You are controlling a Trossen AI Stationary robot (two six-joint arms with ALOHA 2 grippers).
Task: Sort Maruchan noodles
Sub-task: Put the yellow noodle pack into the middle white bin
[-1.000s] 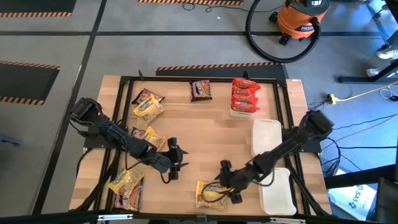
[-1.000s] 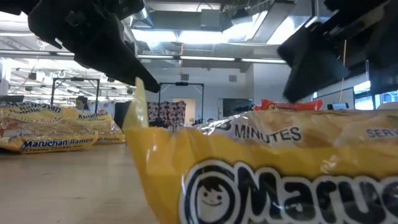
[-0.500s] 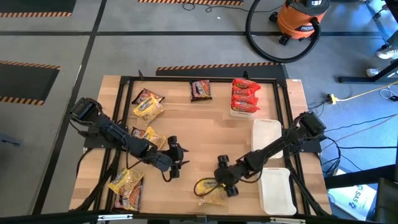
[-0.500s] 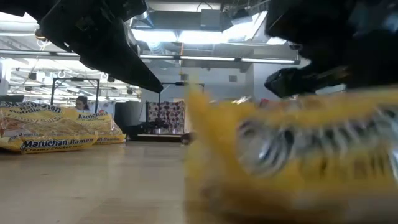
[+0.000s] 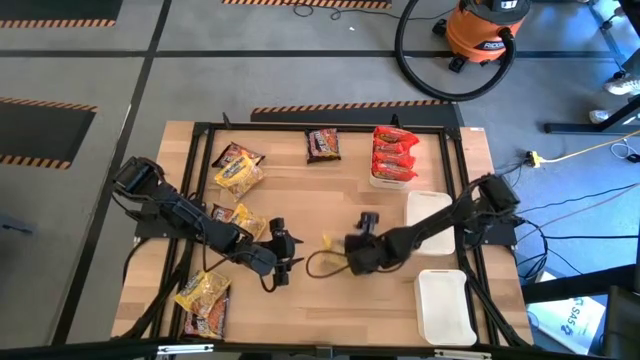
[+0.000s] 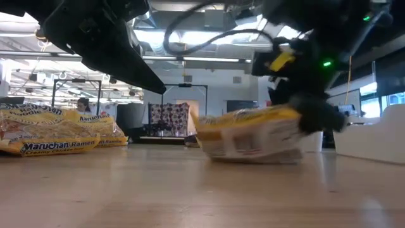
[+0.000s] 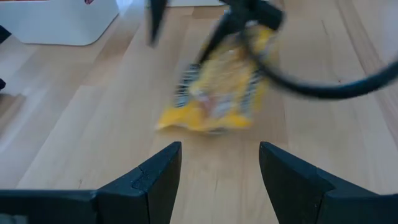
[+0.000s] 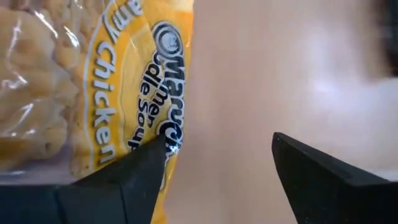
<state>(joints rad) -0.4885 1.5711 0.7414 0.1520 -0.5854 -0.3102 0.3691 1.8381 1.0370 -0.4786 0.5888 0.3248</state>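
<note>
My left gripper should hold the packet's end (image 6: 210, 134) while my right gripper comes in from the packet's far side, because the yellow packet (image 5: 334, 250) is lying next to my right gripper's open fingers.
A yellow Maruchan noodles packet (image 5: 322, 263) (image 6: 247, 134) lies flat on the wood in the table's middle. My right gripper (image 5: 347, 256) (image 8: 221, 146) stands open at its right side, tipped down. My left gripper (image 5: 292, 254) (image 7: 221, 149) hovers open just left of the packet (image 7: 217, 93), touching nothing. More yellow and brown packets lie at the far left (image 5: 238, 170), under the left arm (image 5: 243, 222) and at the near left (image 5: 203, 298). A brown one (image 5: 323, 145) lies at the far middle. Red ones (image 5: 393, 152) are stacked in a white tray. My right gripper meets the yellow packet only with one fingertip (image 8: 152, 155), which lies on or against the packet's long edge (image 8: 177, 127). The other finger (image 8: 311, 168) stands over bare wood, and nothing is between the two. The fingers slant down from the table's right. The packet rests on the table.
Two empty white trays stand on the right, one mid-table (image 5: 430, 215) and one near the front edge (image 5: 445, 305). A black frame (image 5: 200, 130) runs round the work area. Bare wood stretches across the middle and the near centre (image 5: 340, 320).
My right gripper has swept from the near edge toward the table's middle and the left gripper, tipping further down. The yellow packet has slid along the wood with it, away from the front edge, and has turned about. The jaws kept their gap.
</note>
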